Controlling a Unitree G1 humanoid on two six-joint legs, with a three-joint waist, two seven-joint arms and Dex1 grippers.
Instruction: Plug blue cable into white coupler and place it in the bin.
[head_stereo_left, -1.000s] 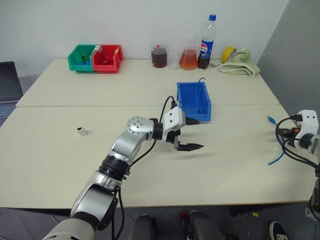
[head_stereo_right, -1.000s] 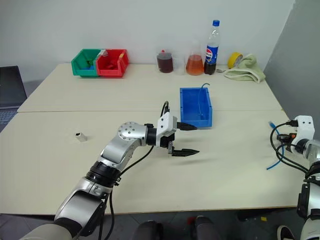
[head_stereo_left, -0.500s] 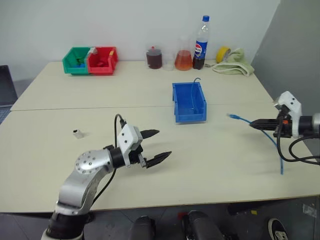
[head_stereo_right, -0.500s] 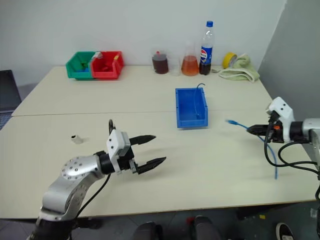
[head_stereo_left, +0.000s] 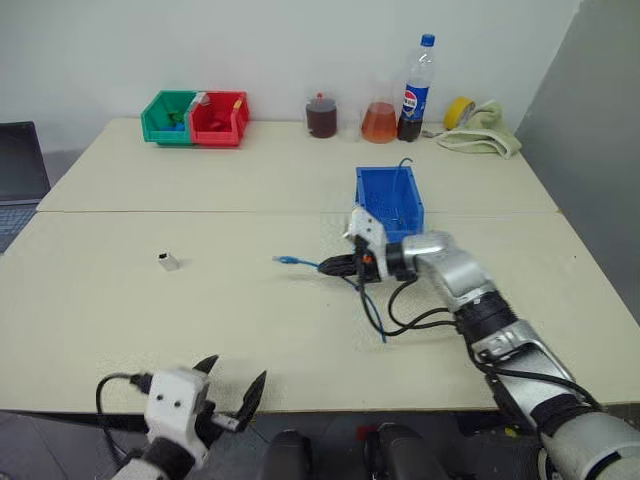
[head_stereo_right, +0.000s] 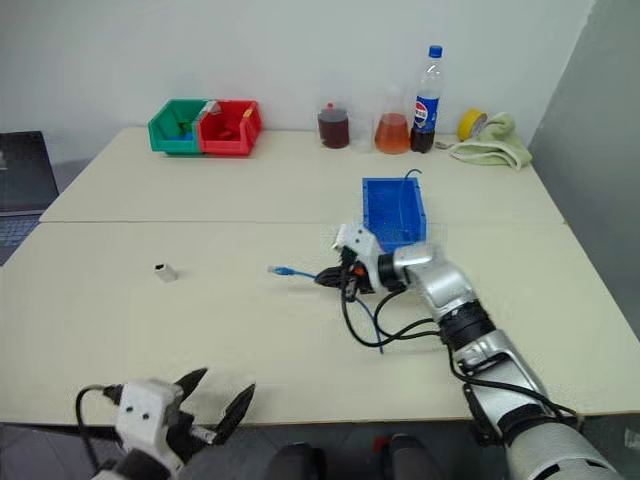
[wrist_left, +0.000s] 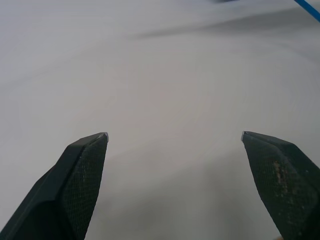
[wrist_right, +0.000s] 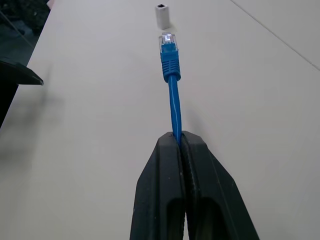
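The short tail (head_stereo_left: 376, 313) bends smoothly to a loose end, so I expect the blue cable (head_stereo_left: 308, 263) to stick out in a soft curve when I pick up the plug.
My right gripper (head_stereo_left: 326, 266) is shut on the blue cable (wrist_right: 173, 102) a short way behind its plug (head_stereo_left: 286, 260). It hovers over the middle of the table, just in front of the blue bin (head_stereo_left: 414, 203). The plug points left toward the white coupler (head_stereo_left: 167, 262), which lies alone on the table well to the left. In the right wrist view the coupler (wrist_right: 163, 15) sits just past the plug tip, its dark opening facing up. The rest of the cable trails in an open curve toward the near edge (head_stereo_left: 380, 330). My left gripper (head_stereo_left: 232, 384) is open and empty at the table's near edge.
A green bin (head_stereo_left: 165, 115) and a red bin (head_stereo_left: 217, 117) stand at the back left. Two jars of liquid, a cola bottle (head_stereo_left: 415, 90), a yellow tape roll (head_stereo_left: 458, 108) and a cloth (head_stereo_left: 485, 130) line the back. A laptop (head_stereo_left: 20, 170) is at the far left.
My right gripper has swept from the table's right edge to the middle, carrying the cable, plug now pointing left. My left arm has pulled back and down to the near edge, still open.
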